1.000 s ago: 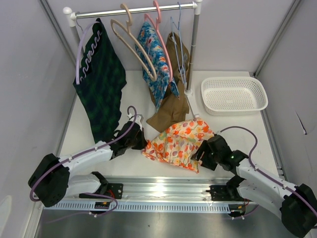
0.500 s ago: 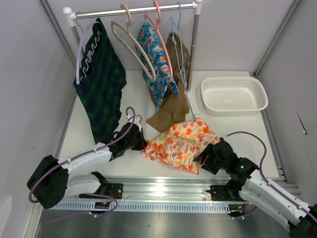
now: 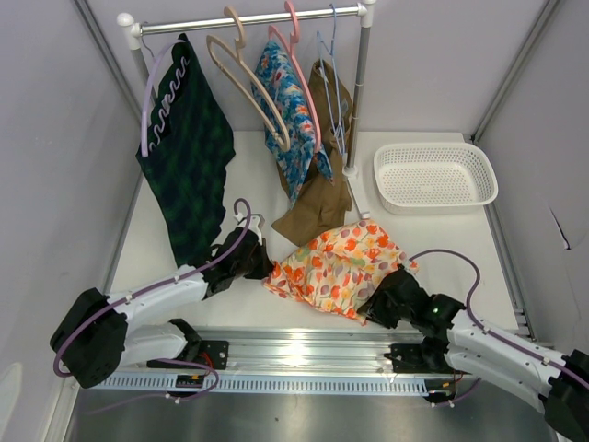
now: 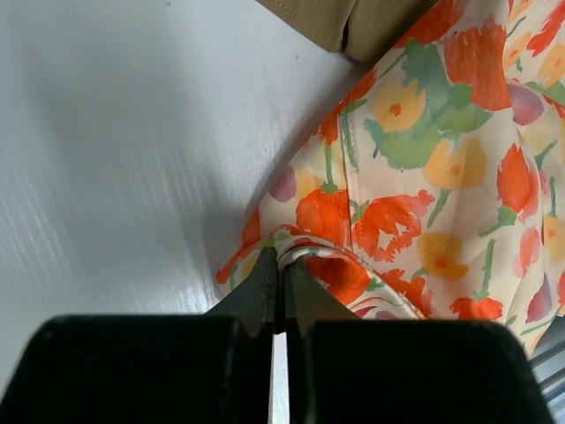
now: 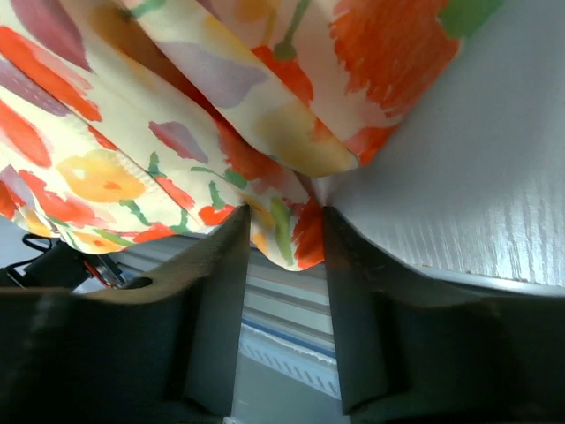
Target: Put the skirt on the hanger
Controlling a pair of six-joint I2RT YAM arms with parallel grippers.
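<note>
The floral skirt (image 3: 331,268) is crumpled and lies at a slant, so my right gripper needs to close on its front corner (image 3: 360,319) before both grippers lift the skirt, stretch it and lay it flat.
The floral skirt (image 3: 336,262), cream with orange flowers, lies crumpled on the white table near the front. My left gripper (image 3: 262,267) is shut on its left hem; the wrist view shows the fabric edge (image 4: 353,212) pinched between the closed fingertips (image 4: 262,284). My right gripper (image 3: 373,308) is closing on the skirt's front right corner, and that corner (image 5: 291,225) hangs between its fingers (image 5: 221,265) over the table edge. An empty beige hanger (image 3: 250,87) and a blue wire hanger (image 3: 333,92) holding the brown garment hang on the rail.
The rail (image 3: 248,20) also carries a dark green garment (image 3: 189,157) on a lilac hanger and a blue floral garment (image 3: 290,115) on a pink hanger. A white basket (image 3: 434,177) stands at the back right. The rail's post (image 3: 357,101) stands behind the skirt.
My right arm has pulled back and lowered toward the table's front edge, its gripper now at the skirt's front right corner. My left gripper has kept its hold and barely moved.
</note>
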